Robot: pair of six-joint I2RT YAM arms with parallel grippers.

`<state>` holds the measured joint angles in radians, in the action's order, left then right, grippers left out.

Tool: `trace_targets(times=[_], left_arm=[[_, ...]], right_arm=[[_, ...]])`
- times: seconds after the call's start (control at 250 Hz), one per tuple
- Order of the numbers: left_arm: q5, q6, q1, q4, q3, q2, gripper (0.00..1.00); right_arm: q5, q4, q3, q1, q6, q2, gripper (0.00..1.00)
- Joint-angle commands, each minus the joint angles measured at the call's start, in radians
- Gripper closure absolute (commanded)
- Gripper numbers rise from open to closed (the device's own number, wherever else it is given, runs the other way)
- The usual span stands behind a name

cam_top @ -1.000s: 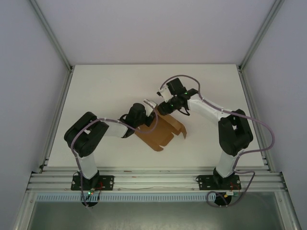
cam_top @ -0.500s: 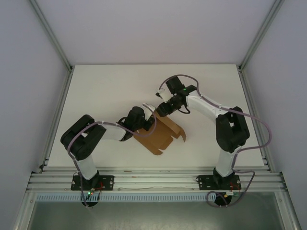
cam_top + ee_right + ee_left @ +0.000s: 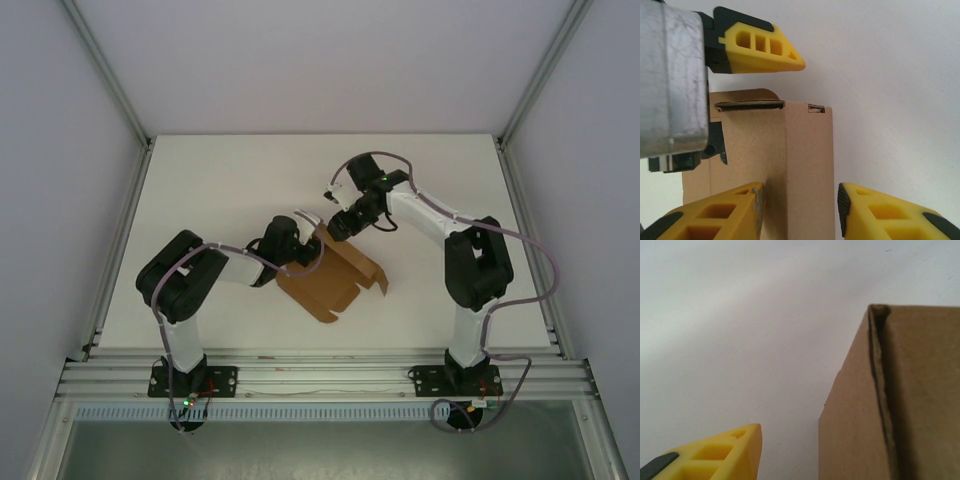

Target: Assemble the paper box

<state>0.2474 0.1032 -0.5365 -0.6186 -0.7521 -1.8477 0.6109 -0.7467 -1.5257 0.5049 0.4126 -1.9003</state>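
Observation:
The flap at the raised box side's loose end (image 3: 380, 278) is sticking out, so the robot's left gripper should hold the box's other corner (image 3: 320, 227) while the right gripper folds that flap in.
The paper box (image 3: 332, 278) is a brown cardboard piece, partly folded, lying mid-table with one wall raised at its far end. My left gripper (image 3: 304, 232) is at that raised wall from the left. One yellow finger (image 3: 715, 455) stands well apart from the cardboard wall (image 3: 900, 405), and the other finger is hidden. My right gripper (image 3: 800, 212) is open and straddles the folded vertical corner (image 3: 805, 165). Its left finger (image 3: 725, 215) touches the cardboard, while its right finger (image 3: 890, 215) stands a little clear. From above, the right gripper (image 3: 338, 228) meets the box's far edge.
The white table (image 3: 220, 180) is bounded by aluminium frame rails (image 3: 120, 250) on both sides and a rail (image 3: 320, 375) along the near edge. The left arm's metal body (image 3: 670, 75) and a yellow finger (image 3: 760, 47) crowd the right wrist view beside the box.
The right gripper has crept slightly left onto the box's raised corner. The left gripper dipped toward me, then came back against the wall. The box has shifted a little left.

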Motion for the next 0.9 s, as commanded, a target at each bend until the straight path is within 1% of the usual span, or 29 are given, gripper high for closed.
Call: trace_targets(times=[0.0, 0.06, 0.104, 0.184, 0.296, 0.356, 0.416, 0.476, 0.532, 0.6, 0.644, 0.676, 0.708, 0.752, 0.823, 0.895], left_arm=[[0.056, -0.001, 0.004, -0.036, -0.047, -0.033, 0.58], [0.055, -0.007, 0.004, -0.044, -0.062, -0.045, 0.67], [0.046, -0.005, 0.004, -0.043, -0.071, -0.051, 0.76], [0.012, -0.013, 0.004, -0.043, -0.089, -0.054, 1.0], [-0.051, -0.028, 0.002, -0.045, -0.093, -0.054, 1.0], [-0.125, -0.032, -0.007, -0.074, -0.074, -0.054, 1.0], [-0.204, -0.037, -0.02, -0.09, -0.054, -0.054, 1.0], [-0.24, -0.058, -0.025, -0.057, -0.053, -0.054, 1.0], [-0.25, -0.094, -0.025, -0.029, -0.044, -0.045, 1.0], [-0.303, -0.178, -0.025, -0.043, -0.011, -0.008, 1.0], [-0.348, -0.239, -0.025, -0.019, 0.0, 0.025, 1.0], [-0.362, -0.274, -0.025, 0.007, 0.002, 0.051, 1.0], [-0.363, -0.289, -0.025, 0.037, 0.005, 0.076, 1.0], [-0.381, -0.321, -0.026, 0.061, 0.012, 0.112, 1.0], [-0.391, -0.342, -0.026, 0.091, 0.028, 0.168, 1.0], [-0.397, -0.354, -0.028, 0.108, 0.048, 0.217, 1.0]], right_arm=[[-0.018, -0.078, -0.011, -0.005, 0.029, -0.042, 0.57], [-0.017, -0.079, -0.013, -0.007, 0.025, -0.047, 0.57], [-0.017, -0.082, -0.013, -0.009, 0.026, -0.049, 0.57], [-0.016, -0.08, -0.011, -0.011, 0.023, -0.049, 0.57], [-0.01, -0.062, -0.001, -0.017, 0.002, -0.042, 0.57], [-0.017, -0.044, 0.005, -0.018, -0.026, -0.035, 0.57], [-0.028, -0.021, 0.015, -0.018, -0.057, -0.02, 0.54], [-0.064, 0.012, 0.03, -0.02, -0.098, 0.01, 0.52], [-0.1, 0.06, 0.063, -0.02, -0.124, 0.061, 0.49], [-0.193, 0.133, 0.116, -0.02, -0.173, 0.152, 0.38], [-0.268, 0.193, 0.165, -0.02, -0.209, 0.223, 0.3], [-0.325, 0.236, 0.204, -0.022, -0.239, 0.281, 0.24], [-0.377, 0.278, 0.248, -0.021, -0.266, 0.34, 0.16], [-0.442, 0.337, 0.314, -0.022, -0.298, 0.426, 0.01], [-0.505, 0.434, 0.433, -0.023, -0.342, 0.569, 0.0], [-0.498, 0.533, 0.556, -0.023, -0.356, 0.691, 0.0]])
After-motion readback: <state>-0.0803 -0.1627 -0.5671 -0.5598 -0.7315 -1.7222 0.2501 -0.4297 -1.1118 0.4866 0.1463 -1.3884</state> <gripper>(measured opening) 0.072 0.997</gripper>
